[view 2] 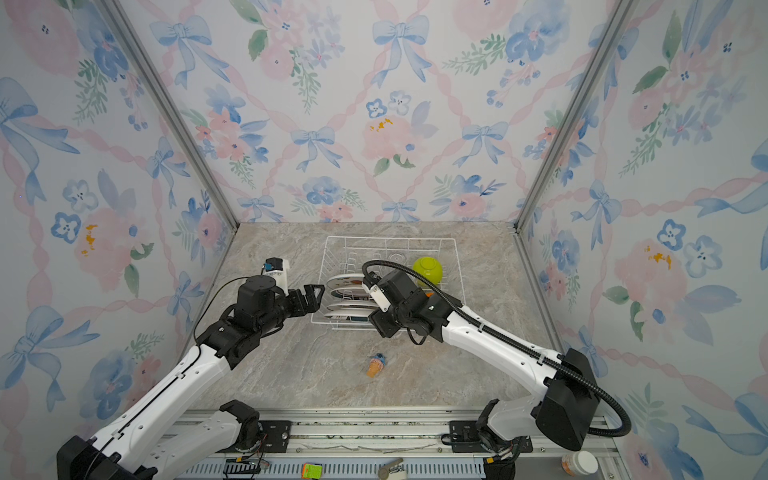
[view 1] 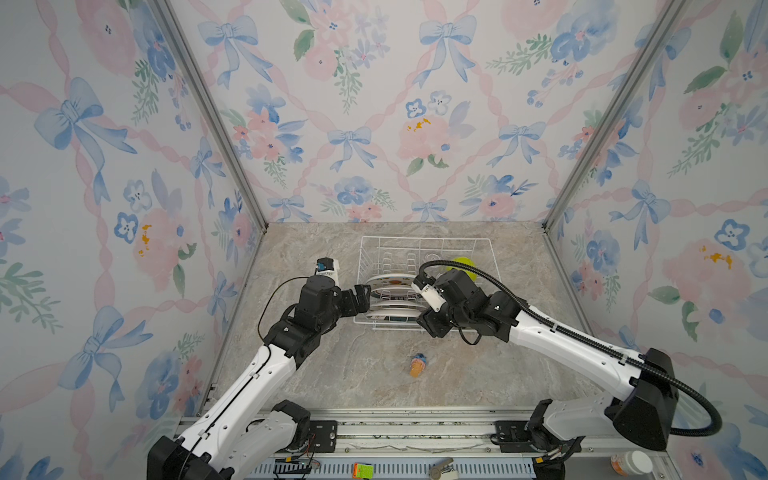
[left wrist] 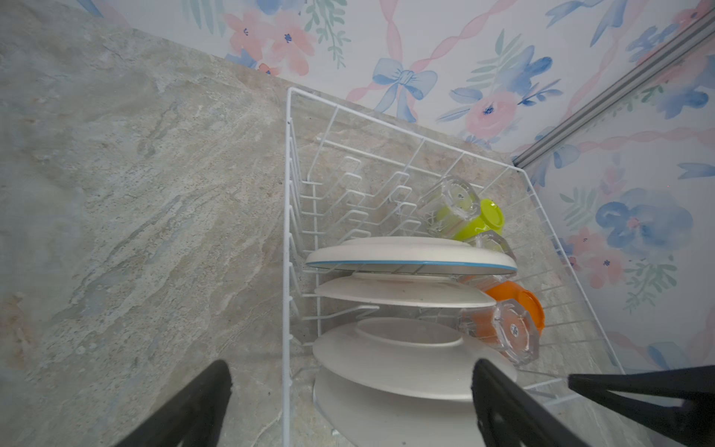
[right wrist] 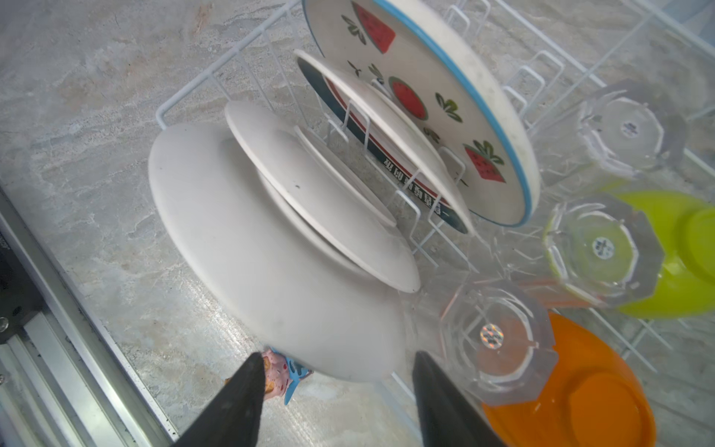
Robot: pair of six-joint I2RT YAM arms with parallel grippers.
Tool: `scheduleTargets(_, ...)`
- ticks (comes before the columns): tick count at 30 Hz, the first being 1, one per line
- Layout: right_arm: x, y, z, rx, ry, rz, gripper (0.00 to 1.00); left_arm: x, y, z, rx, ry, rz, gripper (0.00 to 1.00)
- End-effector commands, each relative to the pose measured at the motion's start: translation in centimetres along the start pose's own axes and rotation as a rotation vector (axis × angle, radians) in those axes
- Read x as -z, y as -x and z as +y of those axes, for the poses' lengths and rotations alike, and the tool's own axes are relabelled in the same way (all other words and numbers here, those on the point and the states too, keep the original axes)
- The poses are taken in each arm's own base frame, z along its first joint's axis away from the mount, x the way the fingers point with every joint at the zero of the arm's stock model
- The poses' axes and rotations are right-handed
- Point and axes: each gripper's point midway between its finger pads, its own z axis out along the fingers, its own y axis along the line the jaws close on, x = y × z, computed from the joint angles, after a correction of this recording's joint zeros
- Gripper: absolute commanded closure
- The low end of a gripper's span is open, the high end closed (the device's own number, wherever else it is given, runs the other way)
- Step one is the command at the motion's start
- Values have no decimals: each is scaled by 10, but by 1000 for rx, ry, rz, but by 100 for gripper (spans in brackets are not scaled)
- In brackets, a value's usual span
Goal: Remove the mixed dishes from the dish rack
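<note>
I can see the rack's side wires [left wrist: 287, 298] standing between my left gripper and the nearest plate, so my right gripper should lift that plate [right wrist: 339, 350] clear before my left gripper takes it.
The white wire dish rack [view 1: 424, 239] holds several white plates upright in its prongs, among them a watermelon plate [right wrist: 425, 96]. Beside them lie a lime-green bowl [view 2: 428, 270], an orange bowl [right wrist: 580, 387] and three clear glasses [right wrist: 499, 336], bases up. My left gripper [left wrist: 352, 365] hovers open at the rack's left side, level with the front plates [left wrist: 406, 360], and touches nothing. My right gripper [right wrist: 337, 358] is open above the rack's front edge. Its jaws are still short of the rim of the nearest plate [right wrist: 251, 232]. In both top views its fingertips are hidden under the wrist.
A small orange-and-blue toy [view 1: 417, 365] lies on the marble tabletop [view 1: 332, 374] in front of the rack. Wallpapered walls close in three sides. A metal rail [view 1: 415, 428] runs along the front, with a pill bottle [view 1: 631, 463] and a small green-orange cube [view 1: 363, 471] beyond it.
</note>
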Motion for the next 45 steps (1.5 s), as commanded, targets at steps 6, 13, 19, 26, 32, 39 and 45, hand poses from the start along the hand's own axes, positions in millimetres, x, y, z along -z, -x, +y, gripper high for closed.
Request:
scheduleTargets(6,-20,10,9,97,-44,21,51,14,-12,-1,-64,-27,30,2)
scheduleTargets(13,-30,2,13,179,-30,43,64,17,-20,7,-66,-7,22,2)
scheduleTargets(19,-33,-1,7,224,-60,62,67,16,-19,10,-62,11,19,2)
scheduleTargets(26,-39,-5,3,256,-81,83,66,15,-20,16,-45,40,12,2)
scheduleTargets(32,-44,0,-2,253,-113,74,68,10,-25,16,-52,45,36,2)
scheduleTargets(39,-43,6,-13,213,-183,29,82,10,-24,16,-56,52,31,2)
scheduleTargets(45,-38,11,-21,204,-228,-26,93,9,-26,18,-57,63,34,2)
